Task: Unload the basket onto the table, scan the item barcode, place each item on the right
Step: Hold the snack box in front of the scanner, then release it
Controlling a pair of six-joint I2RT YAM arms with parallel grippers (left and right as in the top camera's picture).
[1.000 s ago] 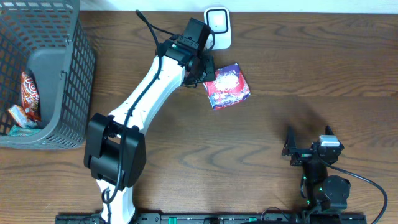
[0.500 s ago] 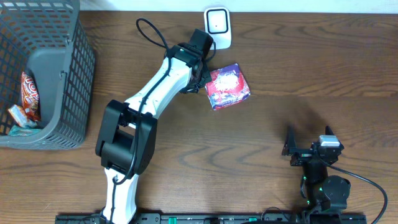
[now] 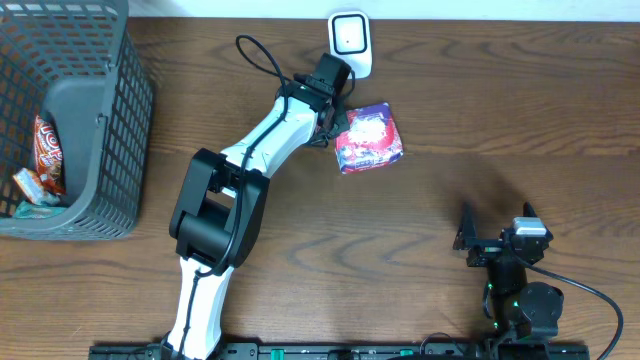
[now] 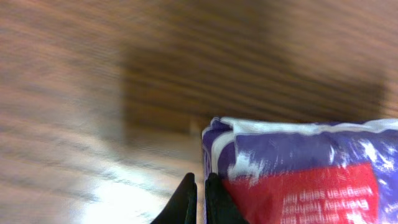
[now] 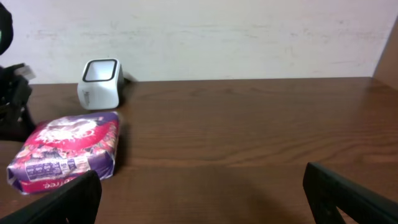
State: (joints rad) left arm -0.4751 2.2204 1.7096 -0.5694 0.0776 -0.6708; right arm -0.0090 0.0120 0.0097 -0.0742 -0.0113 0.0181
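Observation:
The packet (image 3: pixel 371 139) lies slanted in front of the scanner. My left gripper should therefore gently push its seam edge (image 3: pixel 340 156) until the packet is straight, before going to the basket.
The item is a purple and red packet (image 3: pixel 368 138) of sanitary pads lying on the wooden table just in front of the white barcode scanner (image 3: pixel 350 42). My left gripper (image 3: pixel 329 128) sits at the packet's left edge. In the left wrist view its black fingers (image 4: pixel 200 190) are pressed together with the thin purple seam of the packet (image 4: pixel 298 168) pinched between them. My right gripper (image 3: pixel 495 225) rests near the front right, open and empty. Its view shows the packet (image 5: pixel 65 152) and the scanner (image 5: pixel 101 84) far off to the left, between wide-spread fingers (image 5: pixel 202 180).
A grey mesh basket (image 3: pixel 118 120) stands at the far left with a few snack packets (image 3: pixel 47 150) inside. The left arm stretches diagonally from the front edge up to the scanner. A white wall runs along the back of the table.
The left gripper has closed at the packet's left edge. The arm has swung further right towards the scanner, and the packet has turned slightly. The right arm has stayed still.

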